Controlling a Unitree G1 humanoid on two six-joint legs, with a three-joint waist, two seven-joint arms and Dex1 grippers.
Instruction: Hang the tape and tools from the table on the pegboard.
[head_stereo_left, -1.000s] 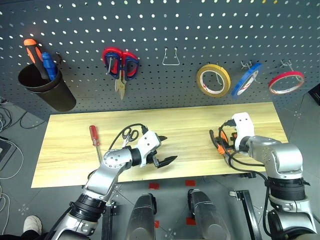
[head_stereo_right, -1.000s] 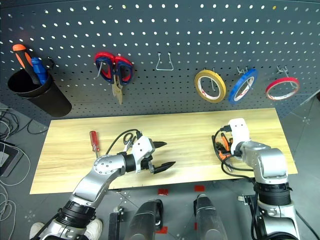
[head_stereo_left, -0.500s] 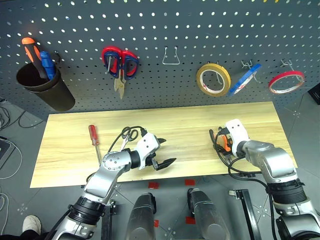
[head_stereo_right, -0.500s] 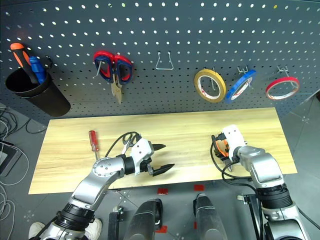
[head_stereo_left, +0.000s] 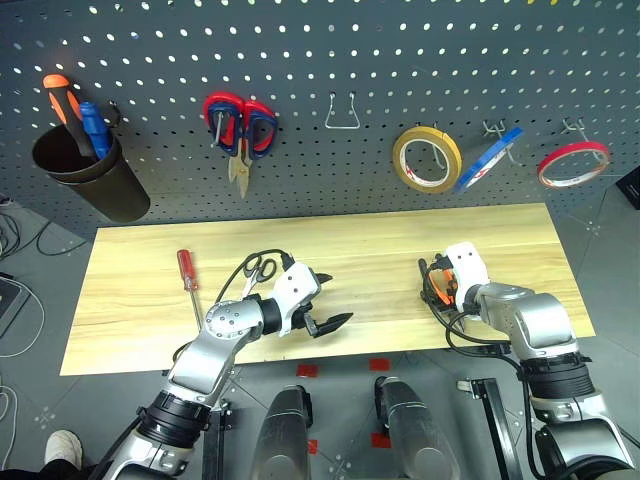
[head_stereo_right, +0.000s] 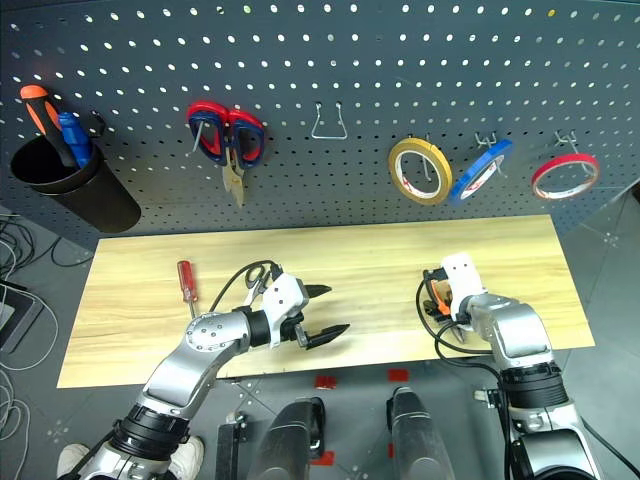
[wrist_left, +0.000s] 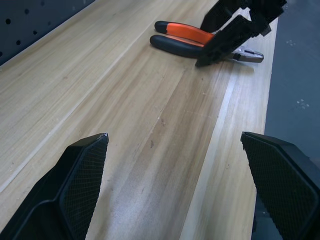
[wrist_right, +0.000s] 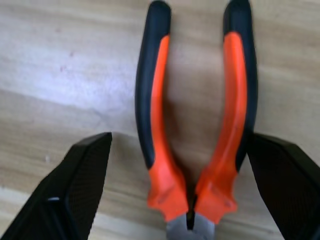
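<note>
The pliers (head_stereo_left: 442, 287)' handles spread out from the pliers' narrow joint (wrist_right: 191, 222), so I expect the pliers to catch in the wire hook, jaws down, when I lower them in.
The orange-and-black pliers (wrist_right: 192, 125) lie on the table (head_stereo_left: 380, 240) at the right. My right gripper (wrist_right: 180, 145) is open and straddles them, one finger on each side of the handles. Over the table's front middle my left gripper (head_stereo_left: 328, 300) is open and holds nothing. The small black-handled scissors (head_stereo_left: 256, 268) lie just behind my left wrist, partly hidden by it. Further left lies the red-handled screwdriver (head_stereo_left: 187, 272). The blue tape (head_stereo_left: 492, 158) hangs on a hook of the pegboard (head_stereo_left: 400, 60).
On the pegboard hang larger red-handled scissors (head_stereo_left: 240, 130), a bare wire hook (head_stereo_left: 342, 112), a yellow tape roll (head_stereo_left: 426, 160) and a red tape roll (head_stereo_left: 572, 165). A black cup (head_stereo_left: 85, 185) at the far left holds orange and blue screwdrivers.
My right gripper has sunk a little closer over the pliers. The left arm has kept still.
</note>
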